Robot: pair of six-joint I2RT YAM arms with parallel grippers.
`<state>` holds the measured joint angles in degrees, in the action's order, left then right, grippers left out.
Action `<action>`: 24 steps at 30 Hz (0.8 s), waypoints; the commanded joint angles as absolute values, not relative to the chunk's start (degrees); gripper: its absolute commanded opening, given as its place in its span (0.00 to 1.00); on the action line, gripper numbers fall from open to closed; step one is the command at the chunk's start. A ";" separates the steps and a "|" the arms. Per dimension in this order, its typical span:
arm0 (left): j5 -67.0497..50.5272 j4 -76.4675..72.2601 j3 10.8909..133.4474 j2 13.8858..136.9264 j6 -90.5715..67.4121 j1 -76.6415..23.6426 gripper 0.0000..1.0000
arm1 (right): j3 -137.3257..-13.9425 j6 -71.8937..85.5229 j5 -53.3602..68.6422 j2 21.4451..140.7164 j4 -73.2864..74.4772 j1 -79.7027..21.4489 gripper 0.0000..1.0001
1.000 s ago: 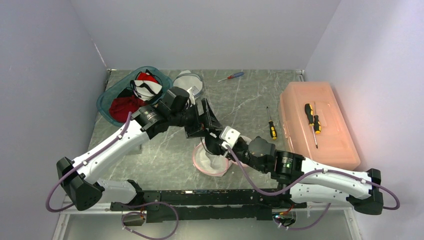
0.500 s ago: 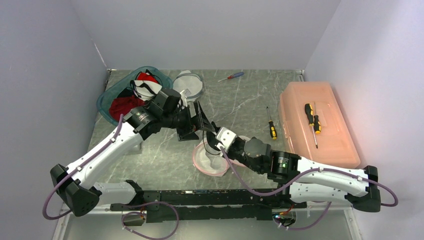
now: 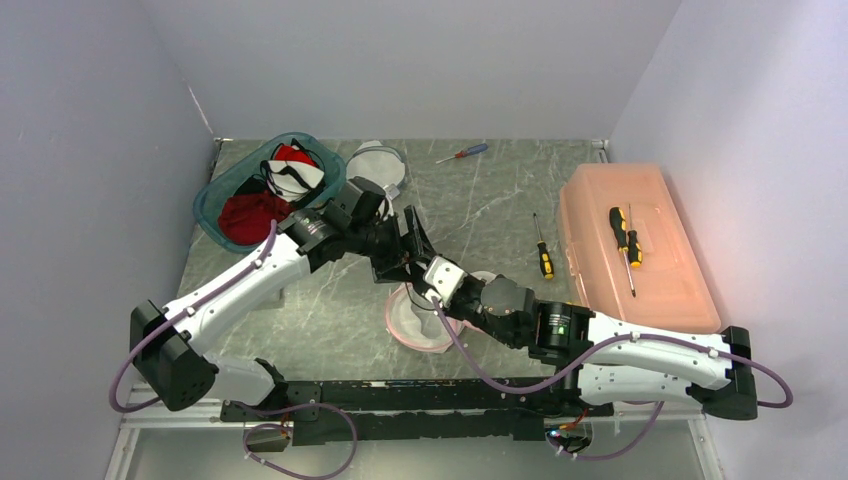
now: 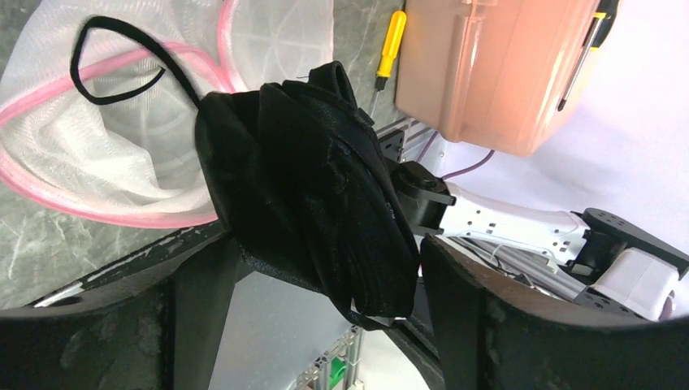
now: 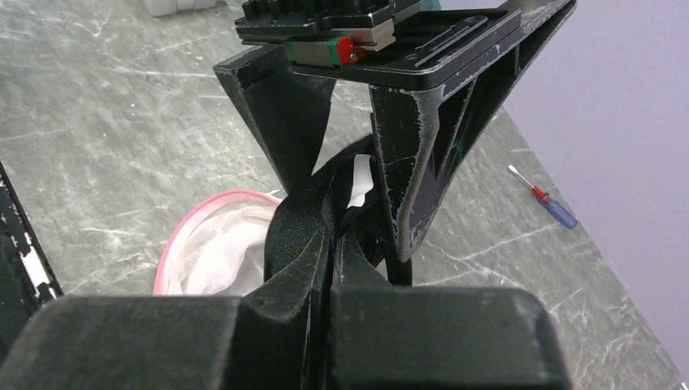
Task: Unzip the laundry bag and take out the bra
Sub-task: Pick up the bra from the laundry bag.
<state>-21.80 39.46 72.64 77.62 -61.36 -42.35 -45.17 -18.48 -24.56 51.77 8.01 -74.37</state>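
Observation:
The black bra in my right gripper is far from the teal basin [image 3: 270,192] on my left gripper's side, so I should pass the bra [image 4: 309,183] to my left gripper.
The black bra [image 4: 309,179] hangs in the air above the white mesh laundry bag [image 3: 415,328] with its pink rim. My right gripper [image 5: 333,236] is shut on the bra's fabric [image 5: 296,223], with a strap trailing down over the bag [image 4: 97,122]. My left gripper [image 4: 325,280] is open, its two fingers [image 5: 414,138] standing on either side of the bunched bra with gaps showing. In the top view both grippers meet over the bag, the left gripper [image 3: 412,250] just above the right gripper [image 3: 428,283].
A teal basin [image 3: 215,195] with red and white clothes sits at the far left, and a second mesh bag [image 3: 378,165] lies beside it. An orange toolbox [image 3: 650,270] with a screwdriver [image 3: 622,232] on top stands at the right. Loose screwdrivers [image 3: 543,258] [image 3: 463,153] lie on the table.
My right gripper has drawn the bra up and slightly to the left. My left gripper pulled back a little, then came in again and now straddles the bra.

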 commanded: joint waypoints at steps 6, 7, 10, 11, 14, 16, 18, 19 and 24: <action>-22.69 34.23 72.73 77.63 -61.97 -42.54 0.40 | -49.05 -18.85 -24.18 52.50 5.96 -76.36 0.00; -22.77 34.12 72.69 77.71 -61.96 -42.54 0.34 | -49.35 -18.77 -24.25 52.64 6.61 -76.67 0.00; -22.82 33.71 72.36 77.71 -61.96 -42.45 0.19 | -50.11 -18.43 -24.47 53.07 8.13 -77.57 0.00; -22.79 33.57 72.19 77.62 -61.96 -42.39 0.14 | -50.35 -18.19 -24.54 53.11 8.59 -77.90 0.00; -23.00 33.43 72.14 77.18 -61.51 -41.99 0.03 | -51.46 -16.37 -23.87 53.26 10.49 -78.21 0.24; -22.14 34.05 72.34 76.53 -60.72 -41.40 0.03 | -52.65 -14.11 -23.20 52.93 11.50 -78.27 0.63; -20.56 34.98 72.78 75.50 -59.46 -40.40 0.03 | -54.36 -11.28 -22.72 52.28 12.25 -78.28 0.99; -19.41 35.72 73.42 74.93 -58.15 -39.70 0.03 | -55.34 -9.92 -22.85 51.58 12.32 -78.19 1.00; -10.91 37.87 75.23 70.22 -48.37 -32.82 0.03 | -57.74 -5.18 -22.36 45.74 7.54 -77.97 1.00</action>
